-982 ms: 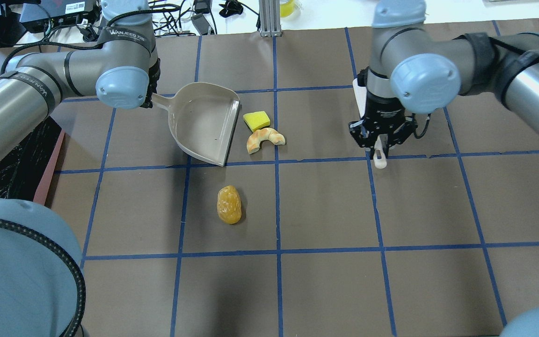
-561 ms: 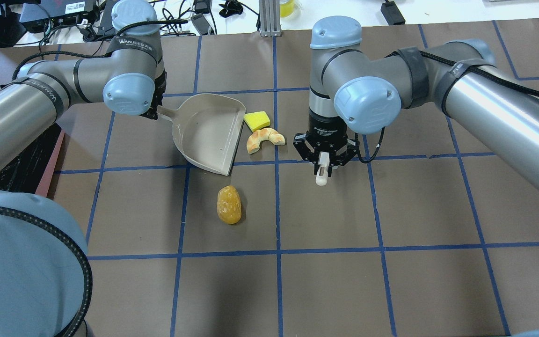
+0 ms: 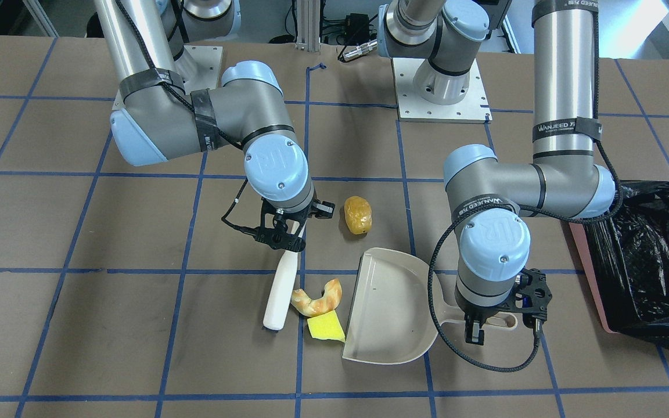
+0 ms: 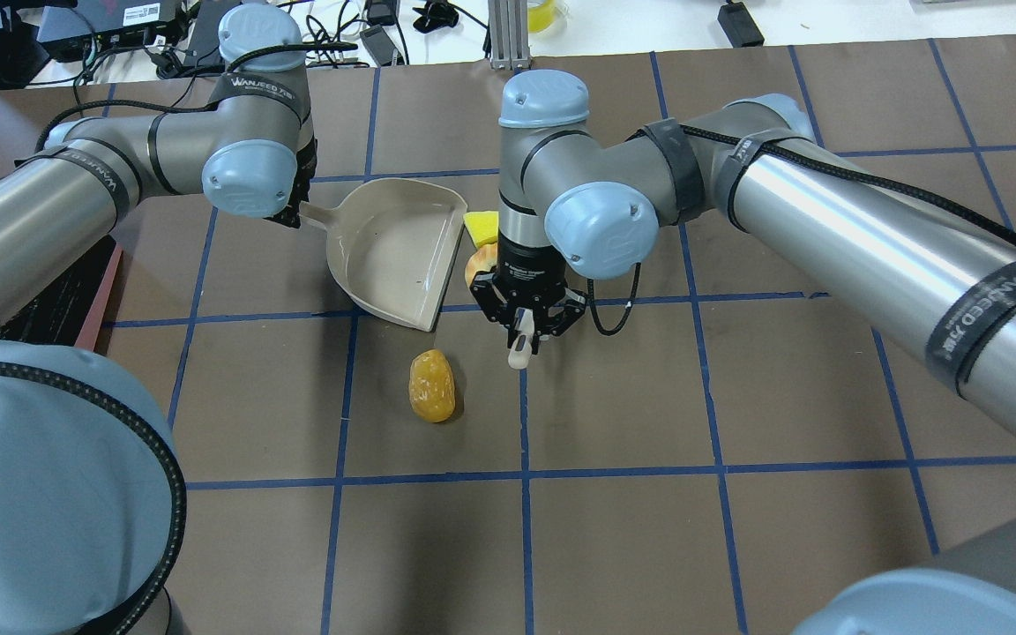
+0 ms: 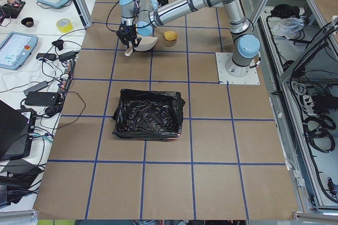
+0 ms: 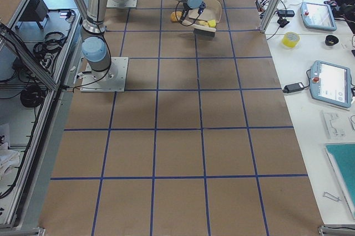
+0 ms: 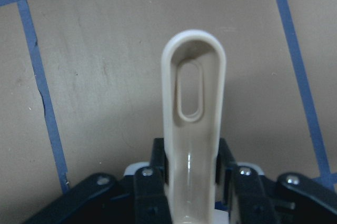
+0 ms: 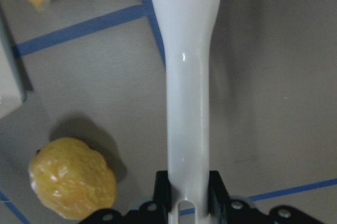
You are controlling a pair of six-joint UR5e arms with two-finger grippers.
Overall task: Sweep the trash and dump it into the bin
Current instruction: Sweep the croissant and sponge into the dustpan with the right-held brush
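The crust and yellow sponge scrap (image 3: 325, 324) sit outside the dustpan's opening, with the sweeping tool already behind them. Next, I sweep toward the dustpan (image 3: 388, 306) with my right gripper.
My left gripper (image 3: 488, 325) is shut on the handle of the beige dustpan (image 4: 393, 251), which rests on the table with its mouth toward the scraps. My right gripper (image 4: 523, 331) is shut on a white sweeping tool (image 3: 279, 290) standing just beside the scraps. The curved orange-cream crust (image 3: 317, 299) and the yellow sponge scrap (image 3: 326, 328) lie between the tool and the dustpan mouth. The golden-brown potato-like lump (image 4: 431, 385) lies apart, nearer the robot. The pink-sided bin (image 3: 642, 261) with its black bag stands on my left side.
The table is brown paper with a blue tape grid. The right wrist covers part of the crust in the overhead view. Cables, tablets and a tape roll lie on the white bench beyond the table's far edge.
My right arm has swept leftward across the table with the white tool, from well right of the scraps to right beside them. The left arm shifted the dustpan slightly toward the scraps.
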